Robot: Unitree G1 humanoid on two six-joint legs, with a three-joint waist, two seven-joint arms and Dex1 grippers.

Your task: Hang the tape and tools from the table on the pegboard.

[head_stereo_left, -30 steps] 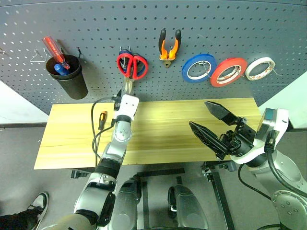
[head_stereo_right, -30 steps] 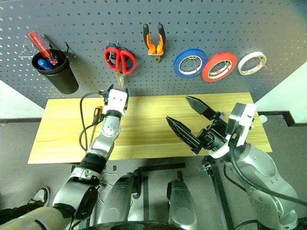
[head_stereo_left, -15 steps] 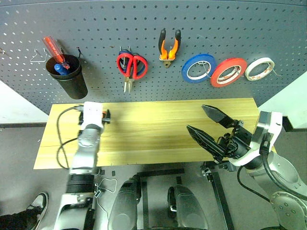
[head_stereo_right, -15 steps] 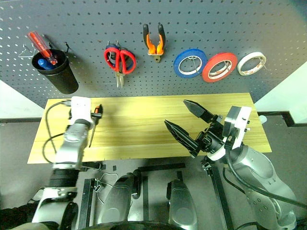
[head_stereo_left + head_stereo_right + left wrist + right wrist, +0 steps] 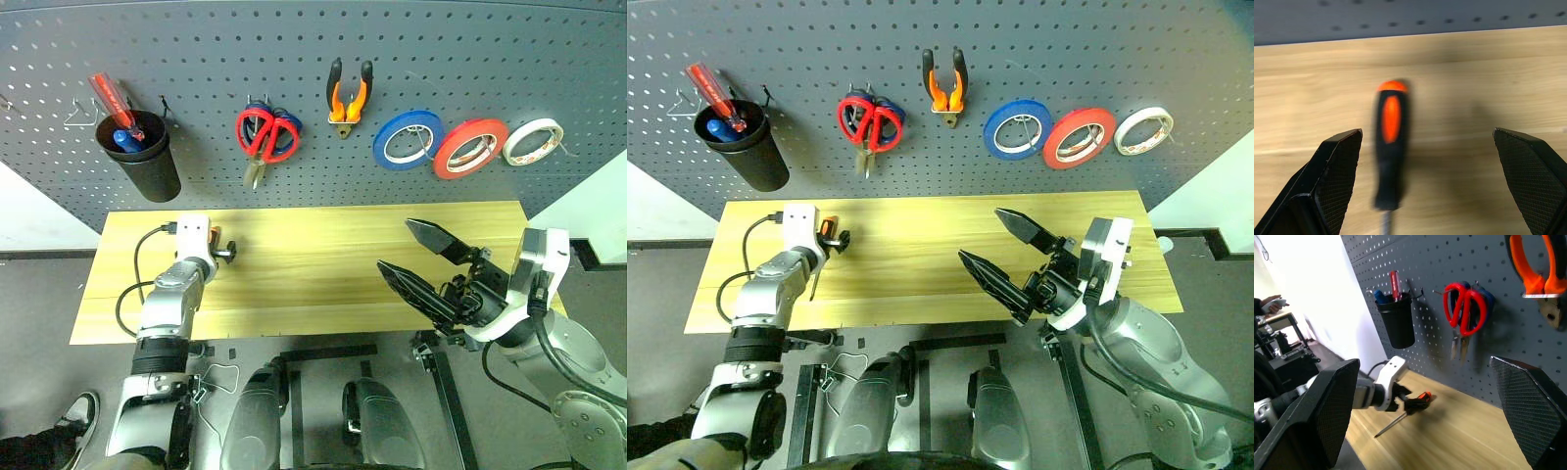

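The black cup's opening [image 5: 152, 128] has space next to the red-handled screwdriver. The small screwdriver [image 5: 1391, 144] should slide in and stand with its handle up when I lower it.
The small screwdriver [image 5: 1391, 139], black with an orange grip, lies on the left part of the wooden table [image 5: 323, 269]. My left gripper [image 5: 1435, 181] is open low over the table. The screwdriver's handle lies between its fingers, closer to one of them and untouched. On the pegboard [image 5: 196, 59] hang the red-handled scissors [image 5: 267, 134], the orange-and-black pliers [image 5: 348, 93] and the red tape [image 5: 469, 147]. My right gripper [image 5: 395, 245] is held open above the table's right part with nothing in it.
A black cup [image 5: 147, 157] on the pegboard's left holds a red-handled screwdriver. A blue roll [image 5: 406, 137] and a white roll [image 5: 532, 140] hang on either side of the red tape. The left gripper's cable [image 5: 137, 284] loops over the table's left end.
My left gripper left the scissors hanging on the pegboard, swung left and down to the table, and now straddles the screwdriver. The scissors sway slightly. The right arm has barely moved.
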